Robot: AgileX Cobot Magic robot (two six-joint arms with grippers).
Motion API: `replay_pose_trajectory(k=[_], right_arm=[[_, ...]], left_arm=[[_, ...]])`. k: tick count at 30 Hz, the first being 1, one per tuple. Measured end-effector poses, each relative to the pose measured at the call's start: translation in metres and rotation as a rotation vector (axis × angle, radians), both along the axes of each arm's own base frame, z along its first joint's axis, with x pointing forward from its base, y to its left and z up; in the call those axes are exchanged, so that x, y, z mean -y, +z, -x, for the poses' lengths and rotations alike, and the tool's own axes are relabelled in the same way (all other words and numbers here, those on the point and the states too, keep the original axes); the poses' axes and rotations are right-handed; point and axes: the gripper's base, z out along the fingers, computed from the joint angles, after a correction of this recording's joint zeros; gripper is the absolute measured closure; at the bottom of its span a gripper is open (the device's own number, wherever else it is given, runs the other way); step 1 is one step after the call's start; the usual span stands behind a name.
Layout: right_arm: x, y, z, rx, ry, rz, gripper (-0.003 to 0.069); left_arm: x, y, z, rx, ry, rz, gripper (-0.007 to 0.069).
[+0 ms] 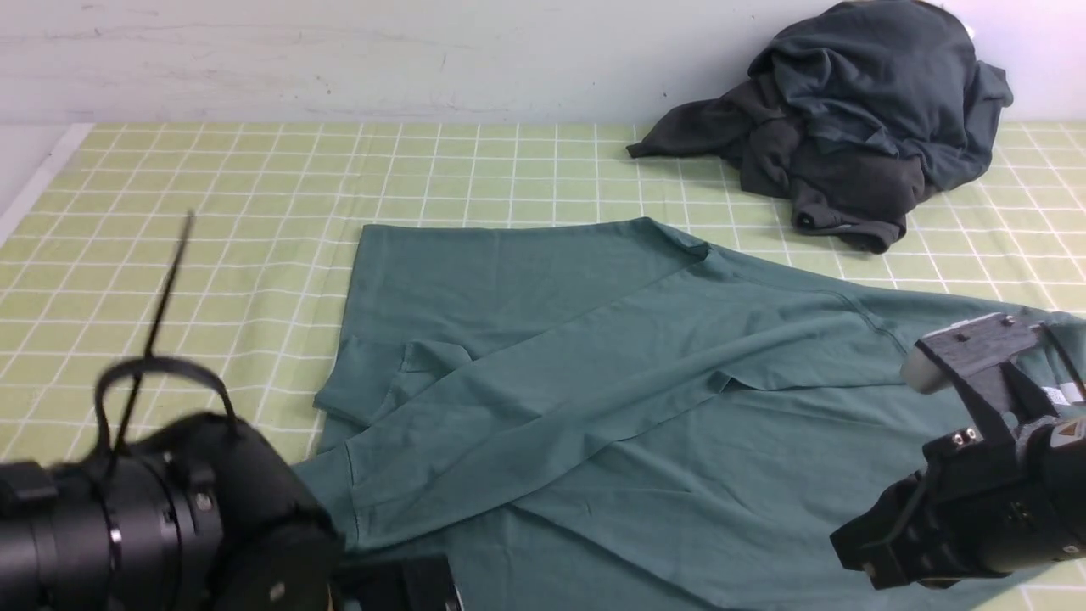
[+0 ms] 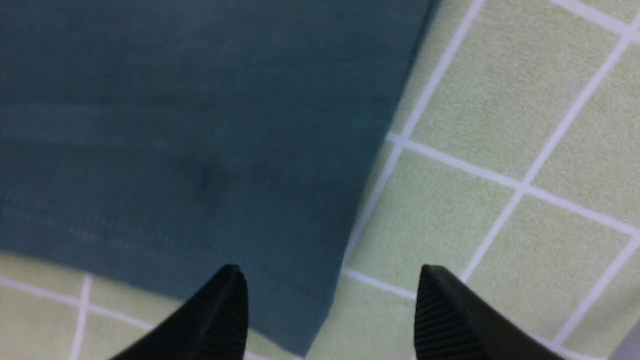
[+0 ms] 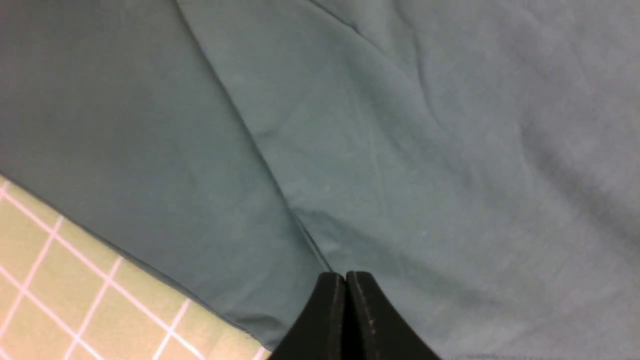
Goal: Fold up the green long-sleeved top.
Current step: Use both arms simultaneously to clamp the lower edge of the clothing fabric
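The sleeve lies at a slant across the body point(image 1: 550, 438), so the top's near half point(image 1: 672, 535) should fold over and cover the sleeve when the robot carries the hem corner outward.
The green long-sleeved top point(image 1: 645, 382) lies flat over the middle and right of the checked cloth, with one sleeve point(image 1: 475, 424) folded slantwise across the body. Its white neck label point(image 1: 1059, 395) shows by my right arm point(image 1: 976, 509). In the left wrist view my left gripper point(image 2: 330, 285) is open, its fingers point(image 2: 225, 315) astride a hemmed corner of the top point(image 2: 200, 150), just above it. In the right wrist view my right gripper point(image 3: 345, 277) is shut, its tips at a fold line of the top point(image 3: 400, 150); I see no cloth between the jaws.
A heap of dark charcoal-grey garments point(image 1: 848, 127) lies at the back right against the wall. The yellow-green checked tablecloth point(image 1: 212, 212) covers the table. My left arm point(image 1: 170, 509), with a cable loop, fills the near left corner.
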Motion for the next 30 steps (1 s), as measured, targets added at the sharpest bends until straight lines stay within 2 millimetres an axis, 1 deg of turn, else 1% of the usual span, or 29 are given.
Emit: replay_pose_trajectory(k=[3,7,8,9,10,12,13,15,16,17,18,20,22,23,25,27,28,30], right_arm=[[-0.002,0.001,0.0,0.002,0.014,-0.019,0.0669],[-0.003,0.001,0.001,0.003,0.019,-0.032,0.0669],[-0.003,0.001,0.001,0.004,0.023,-0.032,0.0669],[-0.003,0.002,0.001,0.007,0.029,-0.031,0.0669],[-0.003,0.002,0.001,0.007,0.029,-0.031,0.0669],[-0.003,0.002,0.001,0.01,0.041,-0.029,0.0669],[-0.004,0.002,0.002,0.005,0.055,-0.031,0.0669],[-0.004,0.007,0.006,0.018,0.078,-0.043,0.0669],[-0.004,0.009,0.007,0.036,0.091,-0.046,0.0669],[-0.005,0.01,0.008,0.039,0.093,-0.049,0.0669],[-0.004,0.019,0.012,0.088,0.107,-0.065,0.0669],[-0.004,0.027,0.016,0.136,0.123,-0.077,0.0669],[-0.004,0.031,0.019,0.159,0.131,-0.084,0.0669],[-0.003,0.039,0.024,0.214,0.152,-0.093,0.0669],[-0.002,0.046,0.028,0.28,0.194,-0.079,0.0669],[0.0,0.051,0.031,0.362,0.256,-0.034,0.0668],[0.001,0.051,0.032,0.365,0.257,-0.031,0.0668],[0.005,0.053,0.036,0.438,0.359,0.063,0.0662]], left_arm=[[0.003,-0.01,-0.002,0.011,-0.043,0.007,0.0204],[0.006,-0.02,-0.005,-0.004,-0.05,-0.006,0.0206],[0.007,-0.025,-0.005,-0.022,-0.05,-0.021,0.0216],[0.008,-0.026,-0.006,-0.029,-0.052,-0.03,0.0237],[0.008,-0.026,-0.007,-0.03,-0.052,-0.032,0.0241],[0.008,-0.027,-0.007,-0.037,-0.035,-0.046,0.0309],[0.009,-0.026,-0.007,-0.033,-0.014,-0.051,0.0369],[0.009,-0.025,-0.008,-0.024,0.027,-0.06,0.0463],[0.008,-0.024,-0.008,-0.014,0.045,-0.067,0.0502],[0.008,-0.024,-0.009,-0.009,0.053,-0.07,0.0511],[0.006,-0.021,-0.011,0.017,0.089,-0.079,0.0585],[0.006,-0.015,-0.012,0.043,0.119,-0.072,0.0613],[0.006,-0.01,-0.012,0.055,0.13,-0.064,0.062],[0.005,-0.003,-0.012,0.072,0.144,-0.052,0.0624],[0.003,0.006,-0.011,0.095,0.148,-0.034,0.0625],[0.001,0.015,-0.009,0.115,0.157,-0.015,0.0625],[0.001,0.015,-0.009,0.114,0.159,-0.016,0.0625],[-0.001,0.026,-0.007,0.149,0.198,0.024,0.0625]])
